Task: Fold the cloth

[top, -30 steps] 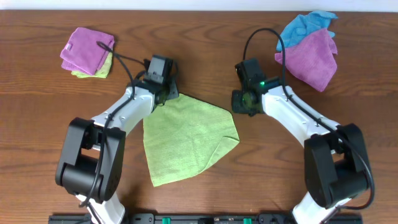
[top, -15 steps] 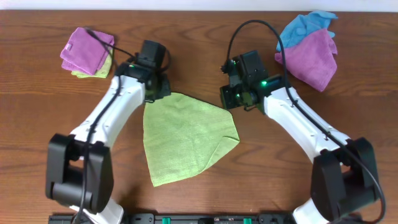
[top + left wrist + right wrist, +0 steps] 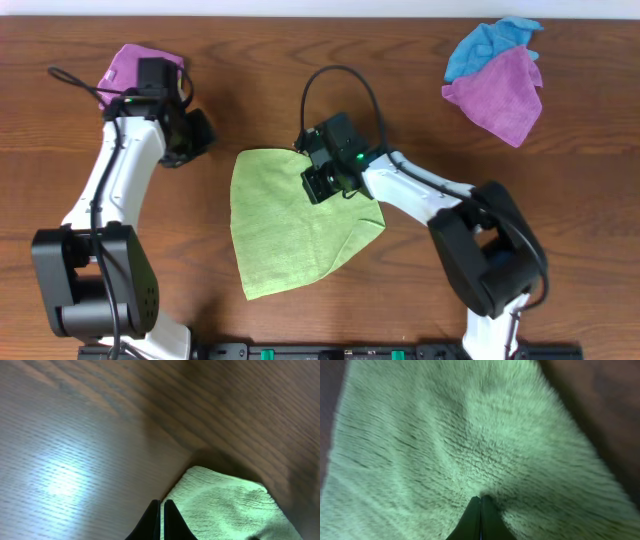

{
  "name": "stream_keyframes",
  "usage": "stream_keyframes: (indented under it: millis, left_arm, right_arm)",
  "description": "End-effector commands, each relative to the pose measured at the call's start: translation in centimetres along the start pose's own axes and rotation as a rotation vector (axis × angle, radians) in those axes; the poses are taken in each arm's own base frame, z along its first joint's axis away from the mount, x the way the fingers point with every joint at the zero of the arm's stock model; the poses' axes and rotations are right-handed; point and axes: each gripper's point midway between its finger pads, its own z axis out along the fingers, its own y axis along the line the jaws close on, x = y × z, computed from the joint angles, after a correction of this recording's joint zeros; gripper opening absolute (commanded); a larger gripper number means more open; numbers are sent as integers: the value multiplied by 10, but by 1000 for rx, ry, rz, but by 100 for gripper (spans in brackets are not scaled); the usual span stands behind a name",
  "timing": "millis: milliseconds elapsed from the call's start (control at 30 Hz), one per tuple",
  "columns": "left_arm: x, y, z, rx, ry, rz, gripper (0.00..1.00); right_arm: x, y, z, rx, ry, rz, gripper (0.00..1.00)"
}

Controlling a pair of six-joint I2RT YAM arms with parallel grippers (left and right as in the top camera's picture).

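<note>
Next, I pull the cloth round straighter with my right gripper before my left gripper takes its nearest corner (image 3: 249, 294), because the cloth's near edge (image 3: 318, 276) slants away from me.
The lime-green cloth (image 3: 285, 225) lies spread out near the middle of the table, with one lower-right edge turned over. My right gripper (image 3: 318, 185) is over the cloth's upper right part. In the right wrist view its fingers (image 3: 480, 497) are shut, their tips touch the cloth (image 3: 445, 435), and the fabric puckers around them. My left gripper (image 3: 203, 133) is above bare wood left of the cloth's top-left corner. In the left wrist view its fingers (image 3: 161, 502) are shut and empty beside that corner (image 3: 225, 505).
A folded purple cloth (image 3: 125, 65) lies at the back left, partly behind my left arm. A purple cloth (image 3: 500, 95) and a bright blue cloth (image 3: 485, 40) are heaped at the back right. The table is dark wood (image 3: 80, 200).
My left gripper rose and moved off to the left. My right gripper moved left from the bare table onto the cloth.
</note>
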Motion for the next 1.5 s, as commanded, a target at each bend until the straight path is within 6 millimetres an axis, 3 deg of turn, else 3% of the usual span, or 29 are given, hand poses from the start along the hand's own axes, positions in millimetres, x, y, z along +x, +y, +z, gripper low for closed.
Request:
stream_keyframes:
  millis: [0,67,267,467,567,733,833,900,1000,1100,1167,1267,1367,1467]
  left_arm:
    - [-5,0,-9,40,-3,21,6]
    - [-5,-2,-9,68,6,12,6]
    - [0,-7,-9,91,28,22,6]
    - [12,-20,-7,92,50,77,6]
    - [20,-32,-5,87,56,124,6]
    - [22,-45,0,50,18,188,8]
    - [27,-56,6,67,5,244,10]
    - [34,-55,17,72,8,276,16]
    - [48,-51,30,95,43,286,27]
    - [76,-52,39,173,135,324,32]
    - [89,-49,43,189,175,320,31]
    - [105,-46,48,207,224,312,30]
    - [121,-36,54,197,271,308,31]
    - [138,-33,57,229,320,293,31]
  right_arm:
    - [3,1,8,-16,8,23,2]
    - [2,-4,13,0,2,26,2]
    - [-11,-53,16,189,-65,121,2]
    - [-29,-113,-3,314,-156,346,2]
    - [-34,-132,-13,331,-185,414,2]
    - [-44,-125,-15,276,-192,390,2]
    - [-54,-109,-17,210,-193,377,1]
    - [-68,-88,-34,130,-193,367,4]
    - [-83,-71,-67,102,-215,347,18]
    - [-88,-49,-121,108,-239,255,36]
    - [-76,-37,-146,116,-216,233,43]
    - [-36,-31,-172,169,-103,238,51]
    - [6,-33,-173,207,38,247,51]
    - [28,-42,-165,247,102,261,52]
